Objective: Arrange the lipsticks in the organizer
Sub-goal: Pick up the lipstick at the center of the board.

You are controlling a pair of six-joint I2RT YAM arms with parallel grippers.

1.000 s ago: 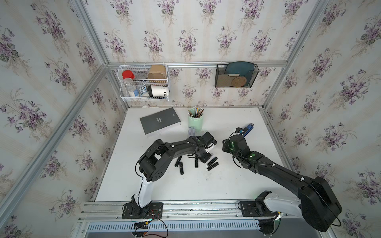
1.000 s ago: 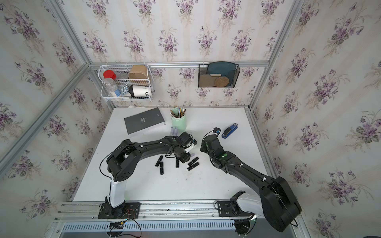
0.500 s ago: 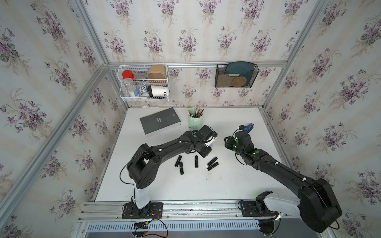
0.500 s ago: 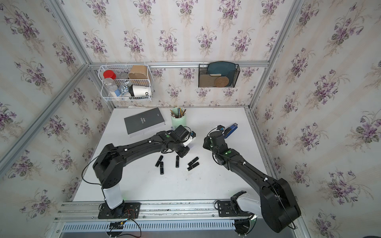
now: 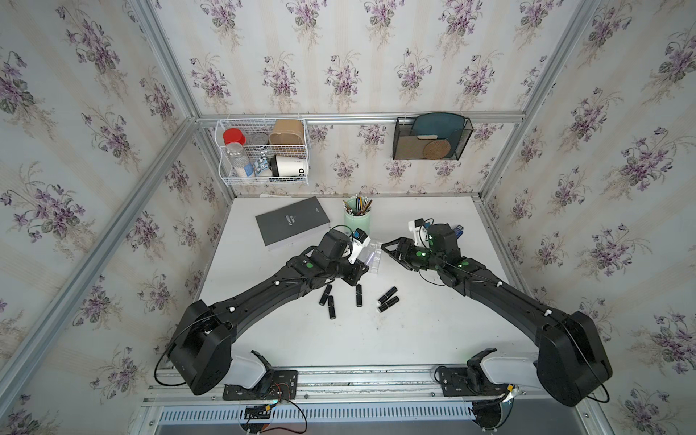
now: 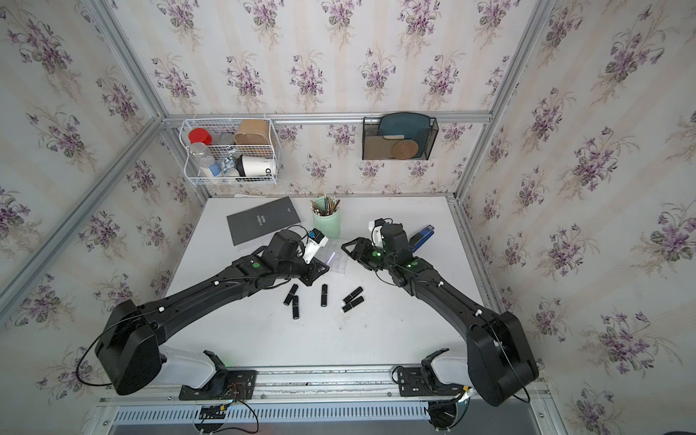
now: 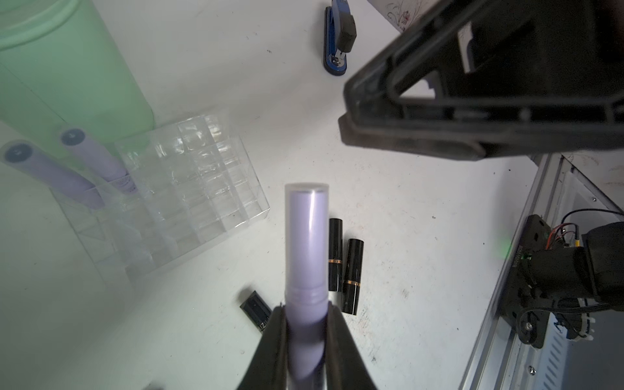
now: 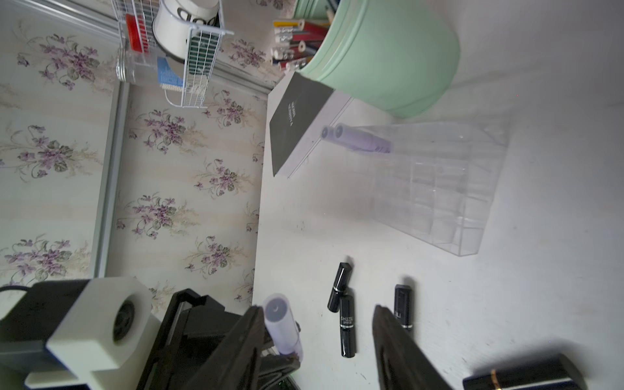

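Observation:
My left gripper covers the lilac lipstick's end (image 7: 307,328) that must enter the organizer, so my right gripper should take the lipstick's loose end (image 7: 307,204) and lower the lipstick in.
My left gripper (image 7: 307,324) is shut on a pale lilac lipstick (image 7: 305,243), held above the table beside the organizer (image 7: 189,189). The organizer is a clear gridded tray in both top views (image 5: 371,258) (image 6: 336,259). Two lilac lipsticks (image 7: 50,169) (image 7: 96,153) stand in its end cells. My right gripper (image 8: 317,310) is open with nothing in its grasp; in its wrist view the held lilac lipstick (image 8: 282,324) shows just inside the left finger. Several black lipsticks (image 5: 359,295) (image 5: 388,299) (image 6: 293,300) lie on the table in front of both grippers (image 5: 359,270) (image 5: 388,249).
A mint-green pencil cup (image 5: 357,222) stands right behind the organizer. A dark book (image 5: 292,226) lies at the back left. A blue stapler (image 6: 422,237) lies behind my right wrist. A wire basket (image 5: 263,150) and a black holder (image 5: 431,137) hang on the back wall.
My left jaws have shut on the lilac lipstick. My right jaws have widened, and that hand has turned toward the left gripper and the organizer.

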